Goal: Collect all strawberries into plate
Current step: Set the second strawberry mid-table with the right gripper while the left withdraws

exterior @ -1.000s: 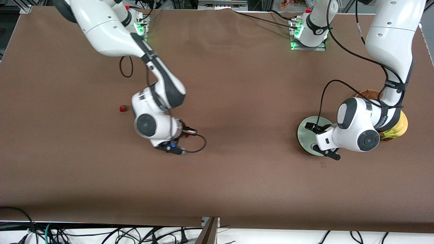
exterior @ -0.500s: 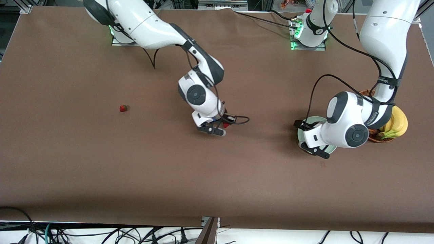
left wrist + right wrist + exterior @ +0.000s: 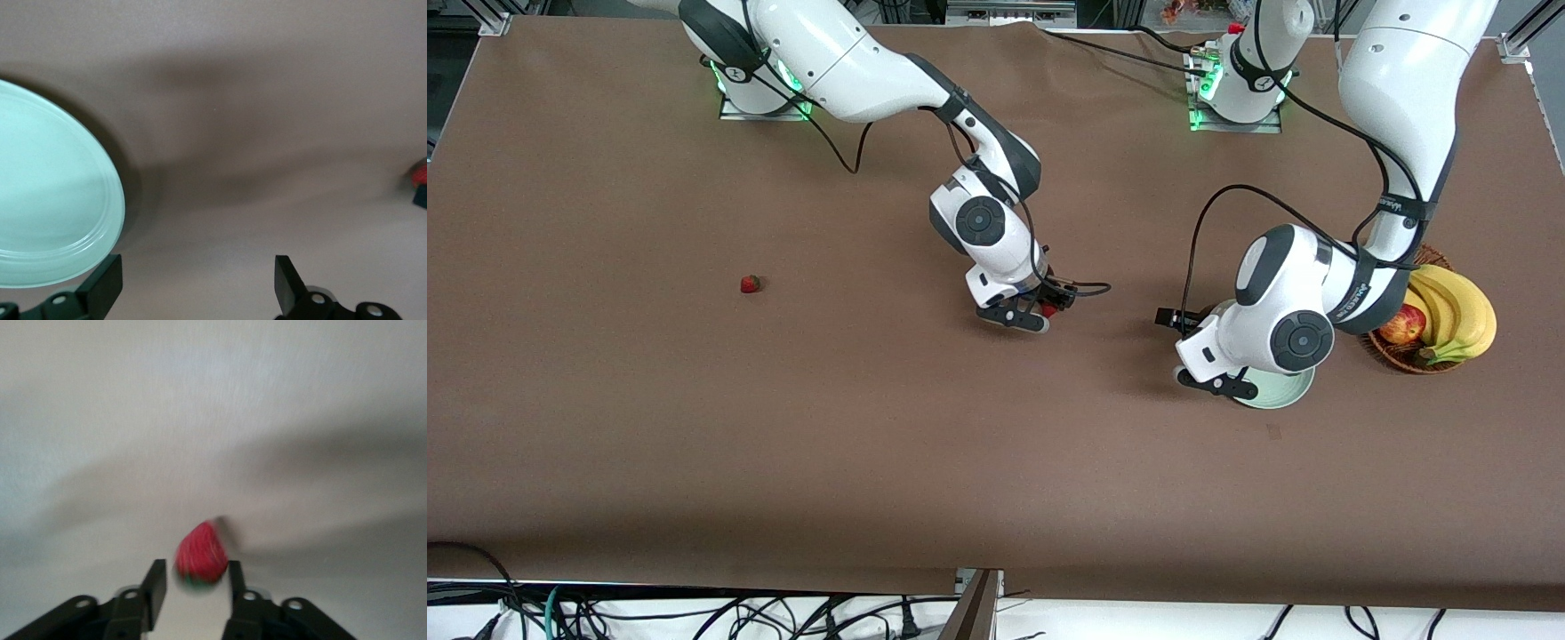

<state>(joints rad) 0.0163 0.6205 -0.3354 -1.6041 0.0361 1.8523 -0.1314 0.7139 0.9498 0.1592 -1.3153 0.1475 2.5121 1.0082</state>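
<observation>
The left gripper's arm [image 3: 1282, 356] hides much of the mint-green plate [image 3: 1280, 390], so the robot should expect a strawberry to be there already, out of sight, when it carries another one over.
A red strawberry [image 3: 200, 553] with a green cap sits between the fingertips of my right gripper [image 3: 197, 572]. It lies against one finger, with a gap to the other. This gripper [image 3: 1040, 313] hangs over bare table, midway along it. A second strawberry [image 3: 751, 284] lies on the cloth toward the right arm's end. The mint-green plate [image 3: 1282, 391] is largely hidden under the left arm; its rim [image 3: 100, 200] shows, with nothing on the visible part. My left gripper [image 3: 1190, 349] hangs open and holds nothing [image 3: 198, 287] over the cloth beside the plate's edge.
A brown wicker basket [image 3: 1409, 360] with bananas [image 3: 1458, 311] and a red apple [image 3: 1402, 324] stands beside the plate toward the left arm's end. Brown cloth covers the table. Cables hang past the table edge nearest the front camera.
My right arm has carried the strawberry along the table toward the plate, and its jaws have parted. My left arm has slid off the plate toward the right arm, uncovering the basket.
</observation>
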